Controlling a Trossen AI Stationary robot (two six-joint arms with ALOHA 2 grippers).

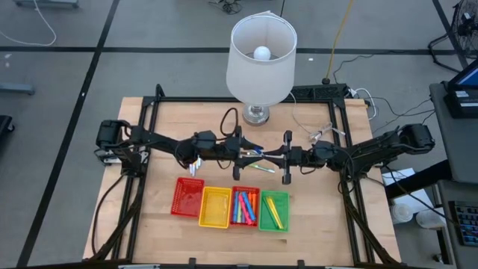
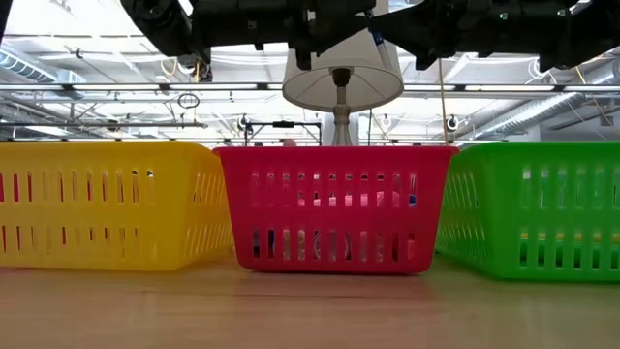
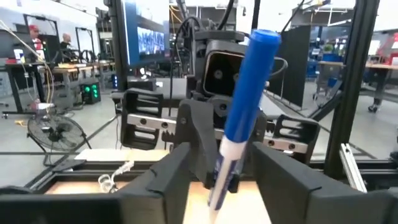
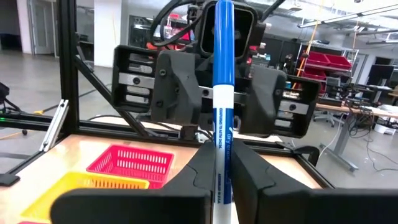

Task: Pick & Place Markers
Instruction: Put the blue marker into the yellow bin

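Note:
The marker (image 3: 241, 102) is tilted between my left gripper's open fingers, so I should move in and close those fingers below the blue cap (image 3: 231, 150) before my right gripper opens.
A white marker with a blue cap (image 4: 222, 74) is up in the air over the table's middle, between my two grippers, which face each other. My right gripper (image 4: 222, 180) is shut on it. My left gripper (image 3: 221, 186) is open: its fingers (image 4: 180, 93) stand on either side of the marker's cap half (image 3: 245, 106), with a gap on each side. Several coloured markers lie in a red tray (image 1: 245, 205), and yellow ones lie in the green tray (image 1: 273, 211). A loose marker (image 1: 261, 167) lies on the table below the grippers. My right gripper pinches the marker's white barrel (image 4: 222, 171) between its two fingers, near the end away from the cap. The fingers come roughly level from the table's right and lie across the marker. The marker stands roughly upright, cap end up, clear of the table.
Four mesh trays stand in a row near the front: red (image 1: 187, 196), yellow (image 1: 215, 207), red, green. A lamp with a white shade (image 1: 261, 60) stands at the table's far middle. A black frame (image 1: 153, 127) runs around the table.

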